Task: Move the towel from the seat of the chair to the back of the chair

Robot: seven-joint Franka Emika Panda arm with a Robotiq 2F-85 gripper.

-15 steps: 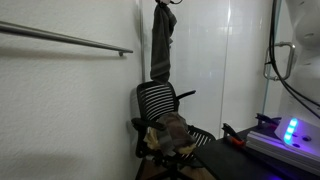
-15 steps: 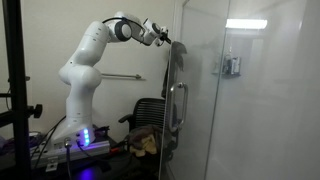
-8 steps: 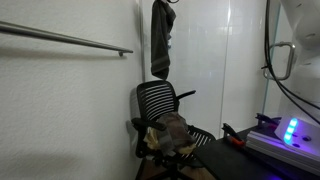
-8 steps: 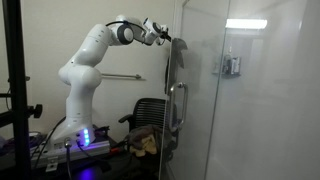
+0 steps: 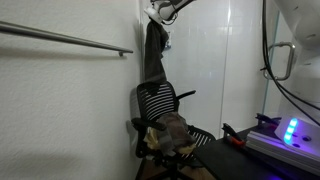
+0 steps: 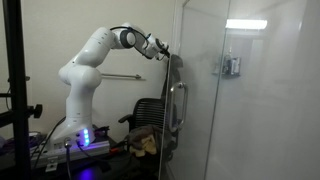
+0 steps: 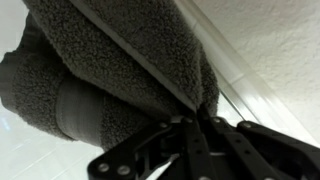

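Observation:
The towel point(image 6: 175, 72) is hanging high and too far toward the glass panel. My gripper should swing back and lower the towel over the chair back point(image 5: 157, 98).
A dark grey towel point(image 5: 153, 55) hangs from my gripper point(image 5: 160, 12) above the back of the black slatted chair point(image 5: 156, 103). Its lower end reaches the top of the chair back. In an exterior view the towel point(image 6: 169, 75) hangs behind a glass panel, with my gripper point(image 6: 160, 50) at its top. In the wrist view the fuzzy towel point(image 7: 110, 65) fills the frame and my gripper point(image 7: 198, 122) is shut on a fold of it.
A brown bundle point(image 5: 172, 130) lies on the chair seat. A metal rail point(image 5: 70, 38) runs along the white wall. A glass panel with a handle point(image 6: 176, 105) stands in front. A lit device point(image 5: 290, 130) sits at the right.
My gripper has come down with the towel. The towel's lower end still reaches the top of the chair back, as it did before.

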